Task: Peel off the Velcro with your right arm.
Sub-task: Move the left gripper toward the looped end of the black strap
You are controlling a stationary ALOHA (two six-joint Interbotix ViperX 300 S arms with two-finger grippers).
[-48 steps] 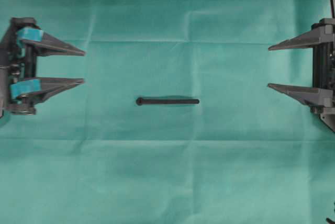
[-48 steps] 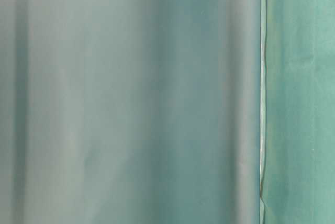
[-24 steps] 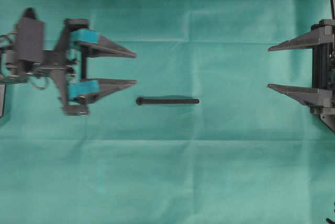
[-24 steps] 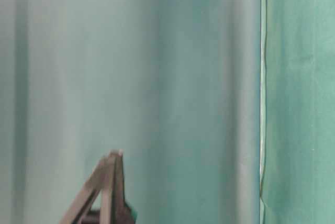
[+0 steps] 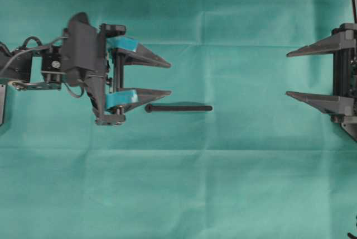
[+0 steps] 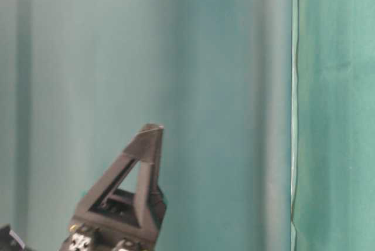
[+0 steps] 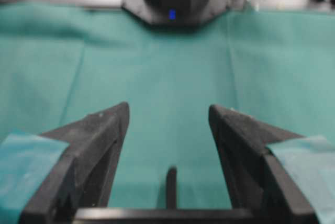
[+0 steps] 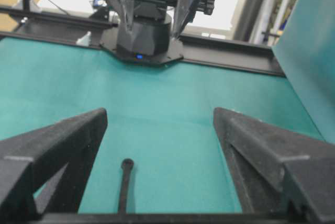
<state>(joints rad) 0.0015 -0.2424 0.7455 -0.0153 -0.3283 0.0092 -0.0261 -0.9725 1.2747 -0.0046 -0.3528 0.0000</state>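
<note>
I expect the Velcro [image 5: 178,108] to stay stretched out when my left gripper lifts its looped end, because it lies straight from that looped end to its plain end [image 5: 209,108].
The Velcro [image 5: 179,108] is a thin black strip lying flat on the green cloth, its rounded looped end pointing left. My left gripper [image 5: 170,78], with teal pads, stands open over the looped end, its nearer finger [image 5: 146,93] just beside the strip. In the left wrist view the Velcro [image 7: 171,188] shows low between the open fingers of the left gripper [image 7: 167,108]. My right gripper [image 5: 287,74], all black, stands open at the right edge, well away from the strip's plain end. Its wrist view shows the Velcro [image 8: 125,187] near the left finger of the right gripper [image 8: 160,111].
Green cloth [image 5: 184,183] covers the whole table, with faint fold lines. At table level a green curtain [image 6: 234,87] fills the background, and one left finger [image 6: 142,172] rises from the bottom edge. The opposite arm's base [image 8: 142,35] stands at the far table edge.
My left arm has moved right from the table's left edge until its open fingers reach the strip's looped end. The right arm and the Velcro have not moved.
</note>
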